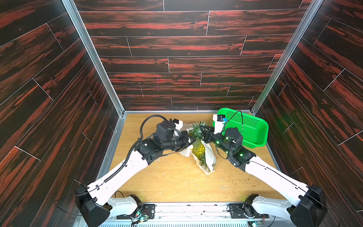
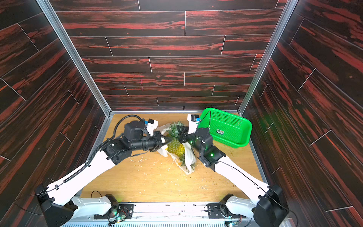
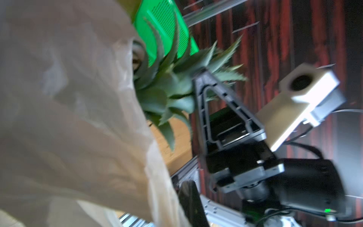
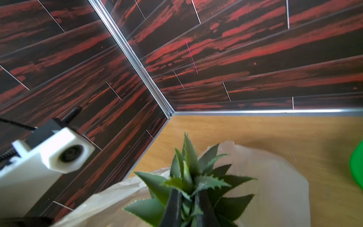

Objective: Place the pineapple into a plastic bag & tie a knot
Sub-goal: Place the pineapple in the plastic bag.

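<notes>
The pineapple's top is sticking out of the bag. Next, my left gripper draws the bag's edge past the pineapple's top while my right gripper pushes it in.
The pineapple lies in the middle of the table with its yellow body inside the open white plastic bag. Its green crown sticks out toward the back wall. My left gripper is shut on the bag's edge at the fruit's left side. Bag film fills much of the left wrist view. My right gripper is shut on the crown leaves, its black fingers either side of them. No knot is in view.
A green perforated basket lies tilted at the back right, close behind my right arm. White shreds and crumbs litter the wooden table. Dark panelled walls close in three sides.
</notes>
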Robot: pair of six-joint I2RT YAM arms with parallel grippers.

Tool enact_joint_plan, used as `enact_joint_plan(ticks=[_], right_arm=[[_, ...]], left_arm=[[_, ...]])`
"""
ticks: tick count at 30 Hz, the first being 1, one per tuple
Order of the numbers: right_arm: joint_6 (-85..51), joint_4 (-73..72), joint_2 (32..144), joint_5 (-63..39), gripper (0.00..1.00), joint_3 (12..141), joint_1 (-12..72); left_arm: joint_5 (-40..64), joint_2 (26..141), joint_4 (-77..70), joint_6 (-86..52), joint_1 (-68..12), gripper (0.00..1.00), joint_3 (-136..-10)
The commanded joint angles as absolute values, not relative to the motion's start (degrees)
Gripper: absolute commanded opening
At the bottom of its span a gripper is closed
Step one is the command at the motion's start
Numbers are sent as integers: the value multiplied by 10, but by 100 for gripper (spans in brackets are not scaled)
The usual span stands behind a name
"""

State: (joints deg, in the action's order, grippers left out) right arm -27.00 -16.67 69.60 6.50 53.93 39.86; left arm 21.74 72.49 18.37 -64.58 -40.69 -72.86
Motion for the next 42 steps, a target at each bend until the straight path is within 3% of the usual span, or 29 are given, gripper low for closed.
enact_joint_plan(ticks=[1, 11, 18, 22, 30, 38, 42], right_arm=[[-256, -247, 690, 80, 0, 587, 399], [-281, -260, 678, 87, 0, 548, 403], [-302, -406, 702, 85, 0, 511, 440], [-227, -575, 718, 117, 0, 457, 484], [-9, -794, 747, 84, 0, 341, 510], [149, -645, 734, 30, 0, 353, 499], [211, -558, 726, 23, 14, 357, 499]], left_arm=[[223, 696, 127, -705, -391, 0, -747], [206, 661, 59, -785, -359, 0, -661], [181, 660, 34, -828, -356, 0, -643], [163, 665, -16, -881, -353, 0, -643], [166, 701, -53, -921, -353, 0, -723], [187, 738, -49, -921, -352, 0, -809], [184, 732, -40, -918, -352, 0, -793]])
